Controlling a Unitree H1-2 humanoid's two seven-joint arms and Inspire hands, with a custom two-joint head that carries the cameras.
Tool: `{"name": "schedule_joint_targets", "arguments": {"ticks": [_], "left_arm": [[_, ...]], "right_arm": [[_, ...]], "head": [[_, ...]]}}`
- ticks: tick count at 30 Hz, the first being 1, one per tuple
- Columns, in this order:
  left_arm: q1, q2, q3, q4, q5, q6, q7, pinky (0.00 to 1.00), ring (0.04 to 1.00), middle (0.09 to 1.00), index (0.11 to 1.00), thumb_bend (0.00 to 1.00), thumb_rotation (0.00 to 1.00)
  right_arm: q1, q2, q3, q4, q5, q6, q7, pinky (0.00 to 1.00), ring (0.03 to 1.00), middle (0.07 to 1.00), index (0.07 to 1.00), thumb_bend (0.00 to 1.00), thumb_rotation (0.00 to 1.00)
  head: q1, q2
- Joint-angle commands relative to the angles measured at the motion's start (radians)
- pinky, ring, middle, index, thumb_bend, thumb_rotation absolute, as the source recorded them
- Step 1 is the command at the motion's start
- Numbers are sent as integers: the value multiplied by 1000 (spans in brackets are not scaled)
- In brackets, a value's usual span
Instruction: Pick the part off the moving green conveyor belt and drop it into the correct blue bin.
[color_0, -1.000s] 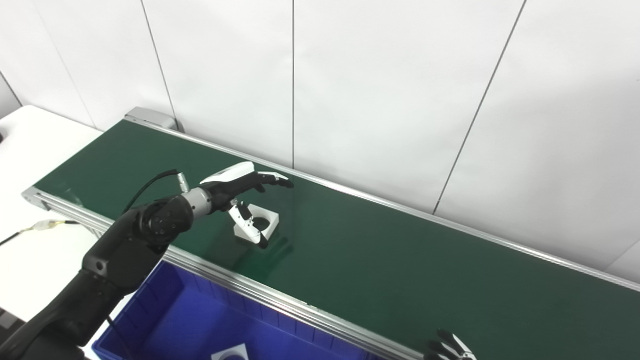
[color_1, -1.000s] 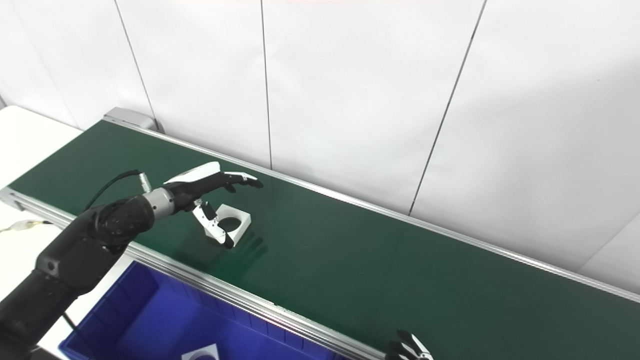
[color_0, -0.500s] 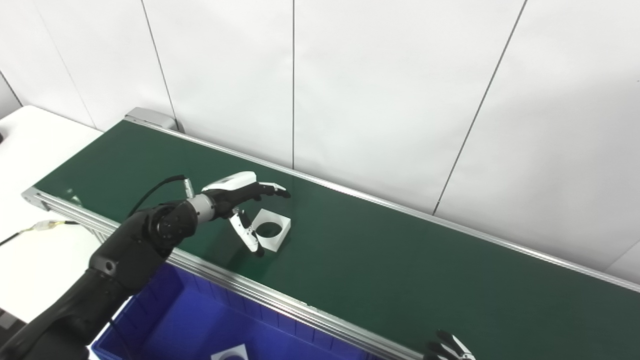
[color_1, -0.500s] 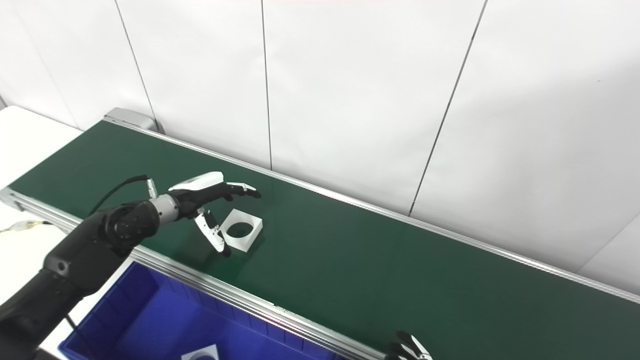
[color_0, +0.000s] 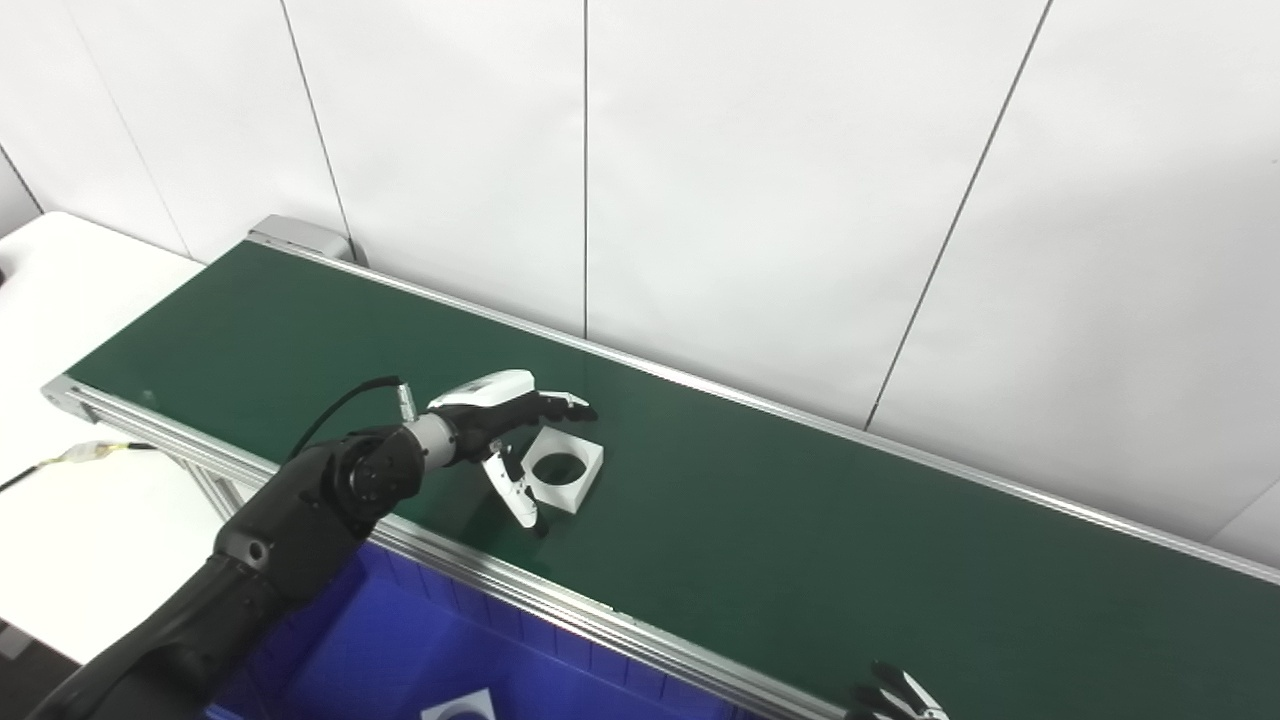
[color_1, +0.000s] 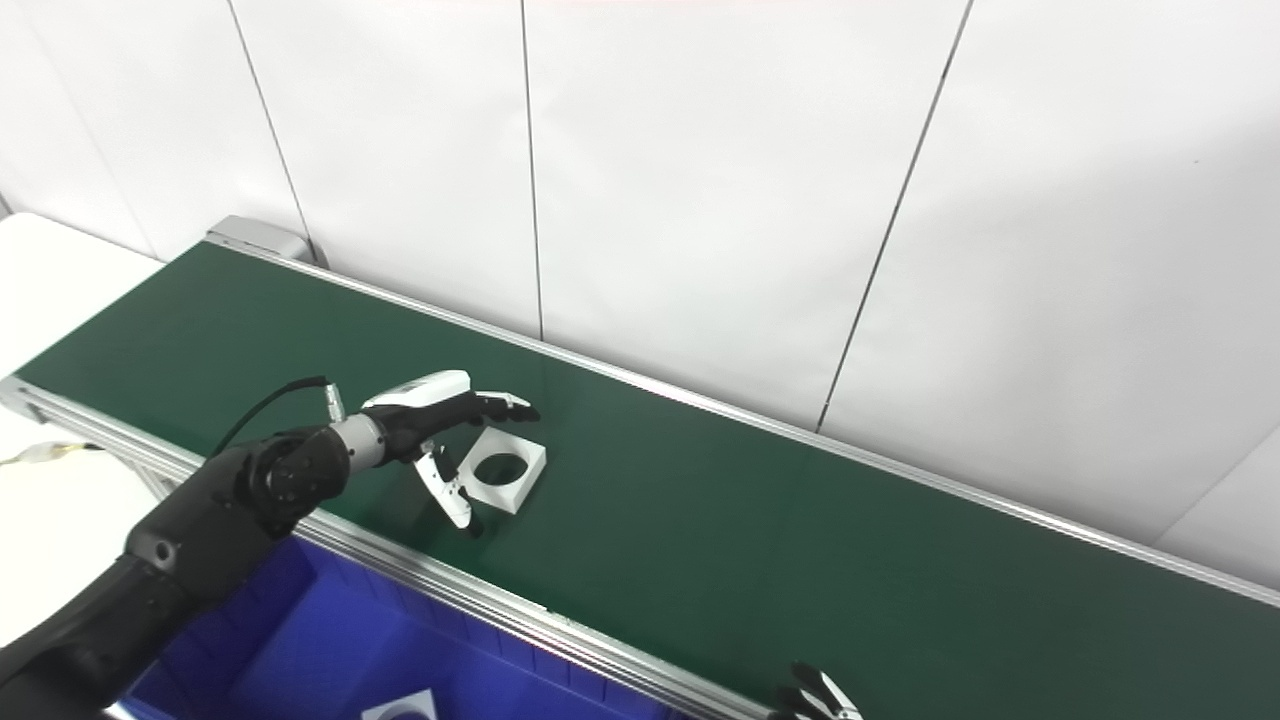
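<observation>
My gripper will drop the white square part (color_0: 563, 469) into the blue bin. The square part should end up tilted against another white part (color_0: 463, 706), because that one is already lying in there.
A white square part (color_0: 568, 470) with a round hole lies flat on the green conveyor belt (color_0: 800, 520). My left hand (color_0: 505, 425) hovers open right at the part's left side, fingers stretched over its far edge and thumb pointing down along its near left corner; whether they touch is unclear. Only the fingertips of my right hand (color_0: 895, 695) show at the bottom edge, spread apart and holding nothing. The blue bin (color_0: 400, 650) sits below the belt's near rail.
Another white part (color_0: 460, 708) lies inside the blue bin. A silver rail (color_0: 600, 625) runs along the belt's near edge. A white table (color_0: 60, 500) with a cable stands at the left. White wall panels back the belt.
The part has travelled right along the belt. My left hand has followed it rightward and lower, staying open beside it. The right hand has stayed put.
</observation>
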Motion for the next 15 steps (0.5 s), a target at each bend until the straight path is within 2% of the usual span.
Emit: {"name": "schedule_joint_targets", "arguments": {"ticks": [1, 9, 13, 15], "left_arm": [[-46, 2, -1, -9, 20, -25, 50, 840, 862, 864, 862, 881, 0], [-65, -26, -52, 27, 92, -33, 92, 829, 839, 854, 858, 859, 0], [-71, -40, -61, 38, 103, -24, 97, 825, 823, 841, 847, 839, 0], [-70, -47, -62, 48, 109, -41, 120, 802, 801, 822, 832, 836, 0]], "right_arm": [[-1, 8, 4, -31, 1, -58, 3, 598, 687, 761, 840, 546, 572], [4, 11, 5, -34, 1, -58, 0, 596, 685, 759, 840, 551, 570], [5, 10, 5, -34, 1, -62, -2, 593, 683, 759, 841, 549, 565], [5, 8, 6, -34, 4, -62, -1, 594, 684, 760, 842, 549, 561]], "head": [[-1, 0], [-10, 3], [-10, 5], [-10, 6]]}}
